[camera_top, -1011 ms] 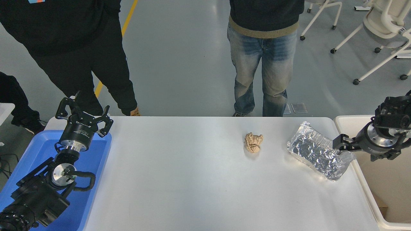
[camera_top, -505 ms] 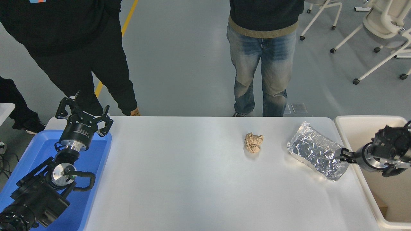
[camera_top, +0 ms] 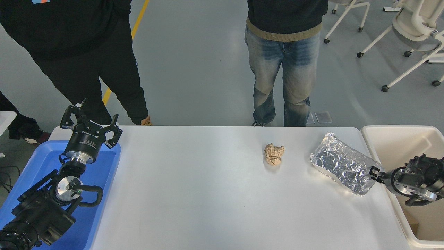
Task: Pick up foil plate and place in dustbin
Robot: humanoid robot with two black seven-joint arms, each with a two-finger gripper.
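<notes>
A folded side (camera_top: 333, 177) makes the foil plate's long edge stiff (camera_top: 344, 164). The foil plate will stay stretched out and hold its tray shape when I lift its near end.
The foil plate (camera_top: 341, 166) is a shiny crinkled silver tray lying at an angle on the white table (camera_top: 208, 194) near its right edge. The dustbin (camera_top: 399, 130) is a large cream bin beside the table's right edge. My right gripper (camera_top: 376, 173) comes in low from the right over the bin's rim. It is open, and its tips are at the plate's near right end. The plate rests flat on the table. My left gripper (camera_top: 91, 121) is open and parked at the lower left.
A crumpled brown paper ball (camera_top: 274, 153) lies left of the plate. A blue tray (camera_top: 104, 173) sits under the left arm. Two people stand at the far side; white chairs are at the top right.
My right gripper has come down and toward the near side, from above the plate's right end to table height at its near right corner. The plate and the left arm have not moved.
</notes>
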